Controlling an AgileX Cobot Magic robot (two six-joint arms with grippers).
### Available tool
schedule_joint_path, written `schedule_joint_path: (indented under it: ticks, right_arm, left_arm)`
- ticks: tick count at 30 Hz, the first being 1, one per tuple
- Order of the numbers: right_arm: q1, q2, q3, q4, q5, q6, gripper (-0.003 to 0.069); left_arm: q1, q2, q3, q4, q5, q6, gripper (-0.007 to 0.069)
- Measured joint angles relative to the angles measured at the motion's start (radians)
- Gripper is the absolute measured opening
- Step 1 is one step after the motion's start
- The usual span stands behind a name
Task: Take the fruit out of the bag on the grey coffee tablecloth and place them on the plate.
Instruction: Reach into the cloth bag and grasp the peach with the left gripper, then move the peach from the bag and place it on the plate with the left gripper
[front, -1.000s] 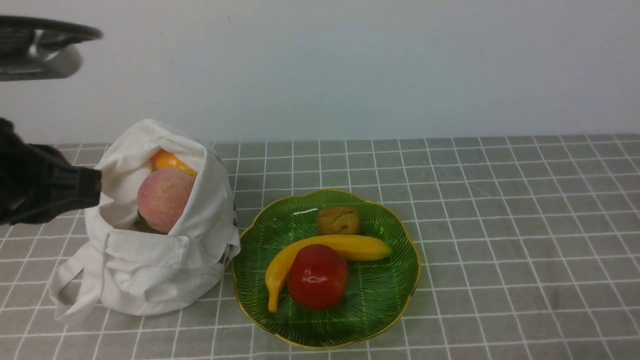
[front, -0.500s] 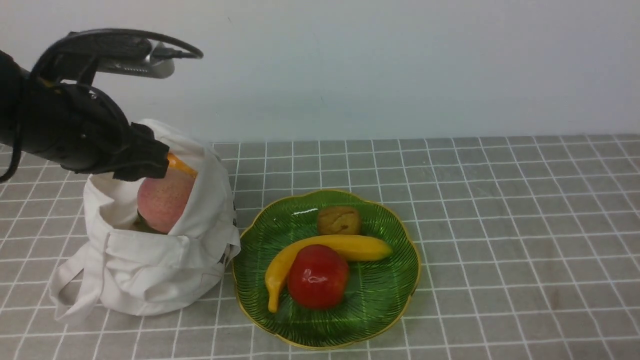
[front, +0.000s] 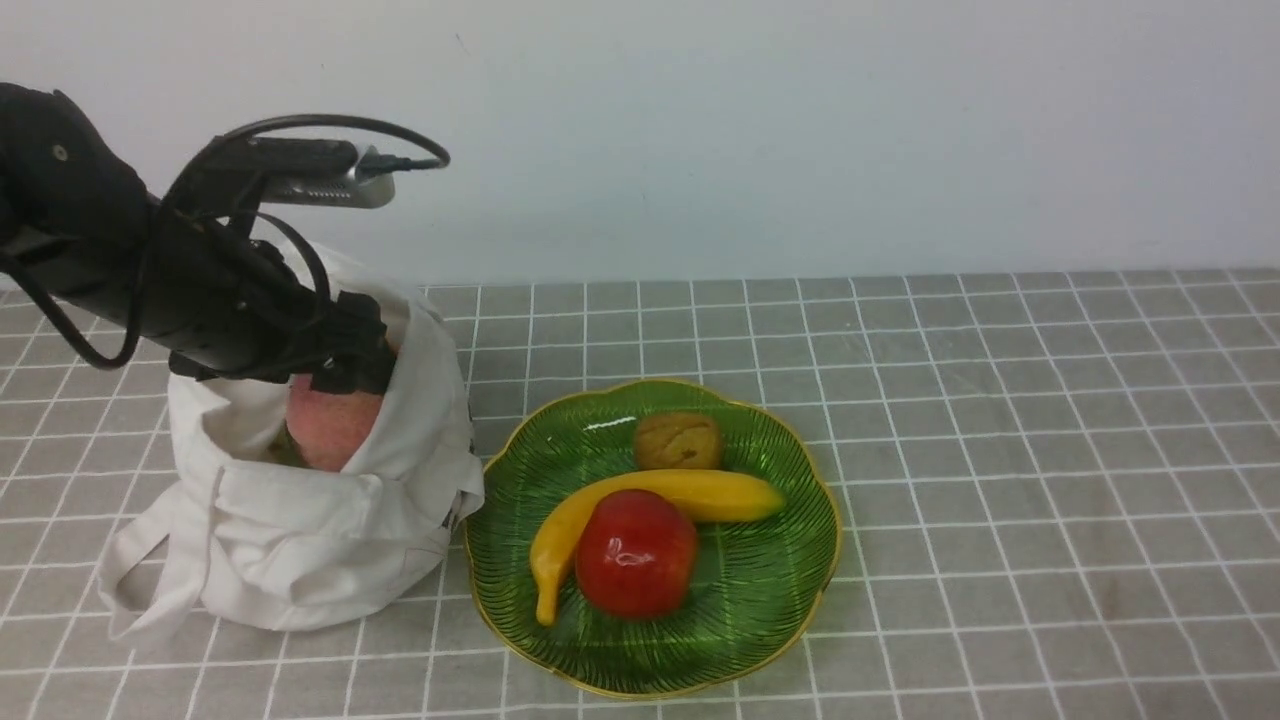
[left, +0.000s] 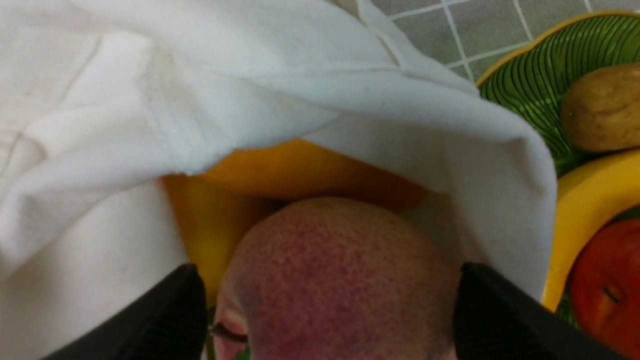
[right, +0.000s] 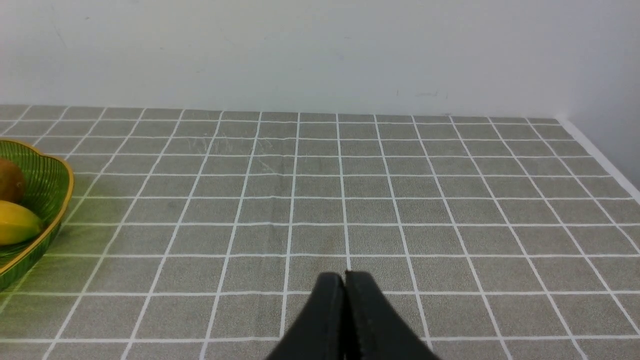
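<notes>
I can see a sliver of green (front: 286, 450) poking out below the pink-orange peach (front: 332, 422), so I should expect more fruit hidden under the peach when I lift it out.
The off-white bag (front: 300, 540) stands open at the left on the grey coffee tablecloth (front: 1000, 450). The pink-orange peach (front: 330, 425) sits at the top of its mouth. My left gripper (front: 345, 375) reaches into the mouth, open, one black finger on each side of the peach (left: 340, 280). In the left wrist view the elongated orange piece (left: 300, 170) and a yellow fruit (left: 210, 225) lie behind the peach. The green plate (front: 780, 580) sits to the bag's right. My right gripper (right: 345, 280) is shut and empty, low over bare cloth; the front view does not show it.
On the plate lie a yellow banana (front: 650, 500), a red apple (front: 635, 550) and a small brown fruit (front: 678, 440). A white wall runs along the back. The cloth's right edge (right: 600, 155) shows in the right wrist view.
My left arm has swung in from the left edge and come down into the bag's mouth. Its jaws now straddle the peach and hide the orange piece in the front view.
</notes>
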Motion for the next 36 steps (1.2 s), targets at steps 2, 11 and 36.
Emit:
schedule_joint_path:
  ticks: [2,11,36]
  right_arm:
    - [0.000,0.000,0.000,0.000,0.000,0.000,-0.0015]
    - [0.000,0.000,0.000,0.000,0.000,0.000,-0.0015]
    - [0.000,0.000,0.000,0.000,0.000,0.000,-0.0015]
  left_arm:
    - [0.000,0.008,0.000,-0.006,0.007,0.000,0.0567]
    - [0.000,0.027,-0.009,-0.009,0.069,0.000,0.0468]
    - [-0.141,-0.332,-0.179,-0.084,0.234,0.000,0.0468]
